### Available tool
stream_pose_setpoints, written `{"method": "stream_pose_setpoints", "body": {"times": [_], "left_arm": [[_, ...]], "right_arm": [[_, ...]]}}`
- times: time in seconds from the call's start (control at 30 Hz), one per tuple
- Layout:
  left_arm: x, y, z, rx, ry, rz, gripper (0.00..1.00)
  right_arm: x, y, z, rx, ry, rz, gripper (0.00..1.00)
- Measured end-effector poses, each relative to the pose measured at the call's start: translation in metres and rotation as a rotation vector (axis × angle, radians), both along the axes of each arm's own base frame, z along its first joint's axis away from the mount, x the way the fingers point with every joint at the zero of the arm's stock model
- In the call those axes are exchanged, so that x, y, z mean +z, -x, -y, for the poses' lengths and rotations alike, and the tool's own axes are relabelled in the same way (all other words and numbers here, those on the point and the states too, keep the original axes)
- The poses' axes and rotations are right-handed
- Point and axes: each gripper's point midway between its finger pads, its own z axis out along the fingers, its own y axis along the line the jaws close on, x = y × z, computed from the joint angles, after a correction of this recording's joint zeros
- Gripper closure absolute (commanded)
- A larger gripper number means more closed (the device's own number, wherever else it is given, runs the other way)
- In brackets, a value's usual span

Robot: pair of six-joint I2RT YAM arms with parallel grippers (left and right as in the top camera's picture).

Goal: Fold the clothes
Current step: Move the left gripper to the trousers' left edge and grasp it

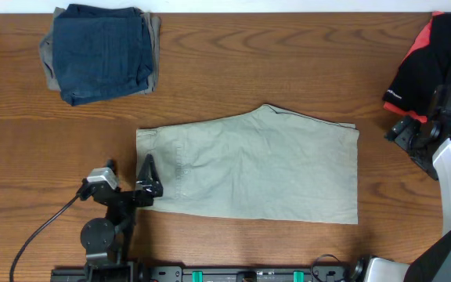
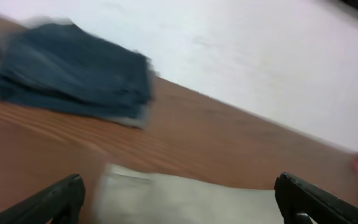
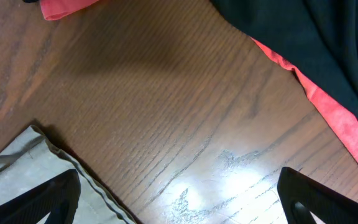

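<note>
The shorts' waistband edge runs the way my left gripper points, so next I swing it to that edge's outer side point(image 1: 138, 144), pinch there, then fold the shorts over.
The light beige khaki shorts point(image 1: 257, 166) lie flat, folded in half, in the middle of the table. My left gripper point(image 1: 148, 182) is open over their left edge near the waistband; the wrist view shows beige cloth point(image 2: 185, 200) between the spread fingers point(image 2: 179, 199), blurred. My right gripper point(image 1: 404, 131) is open to the right of the shorts, above bare wood point(image 3: 179, 199). A corner of the shorts point(image 3: 36, 168) shows at the lower left of the right wrist view.
A folded dark blue denim garment point(image 1: 100, 51) on grey cloth sits at the back left, also in the left wrist view point(image 2: 73, 68). A black and red garment point(image 1: 429, 66) lies at the back right point(image 3: 328, 50).
</note>
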Motion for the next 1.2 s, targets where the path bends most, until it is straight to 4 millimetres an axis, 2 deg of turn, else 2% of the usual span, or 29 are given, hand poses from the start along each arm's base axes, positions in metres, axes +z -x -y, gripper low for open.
{"method": "stream_pose_setpoints", "body": {"times": [0.13,0.27,0.43,0.57,0.67,0.8,1.0,1.1,1.2], "left_arm": [[-0.001,0.004,0.026,-0.138,0.186,-0.045,0.02],[0.0,0.008,0.039,-0.212,0.266,-0.068,0.02],[0.019,0.011,0.049,-0.279,0.277,-0.009,0.02],[0.038,0.015,0.05,-0.286,0.194,-0.03,0.02],[0.039,0.018,0.041,-0.224,0.131,-0.17,0.02],[0.038,0.016,0.013,-0.071,0.033,-0.416,0.02],[0.054,-0.012,-0.01,-0.018,-0.118,-0.686,0.02],[0.041,-0.029,-0.016,-0.025,-0.158,-0.816,0.02],[0.02,-0.034,-0.024,-0.018,-0.163,-0.932,0.02]], "right_arm": [[0.0,0.0,0.0,0.0,0.0,0.0,0.01],[0.0,0.0,0.0,0.0,0.0,0.0,0.01],[0.0,0.0,0.0,0.0,0.0,-0.001,0.01],[0.0,0.0,0.0,0.0,0.0,0.0,0.01],[0.0,0.0,0.0,0.0,-0.002,-0.001,0.01],[0.0,0.0,-0.001,0.001,-0.003,0.0,0.01],[0.0,0.0,-0.001,0.001,-0.003,-0.001,0.01],[0.0,0.0,-0.001,0.001,-0.003,0.0,0.01],[0.0,0.0,-0.001,0.001,-0.003,0.0,0.01]]}}
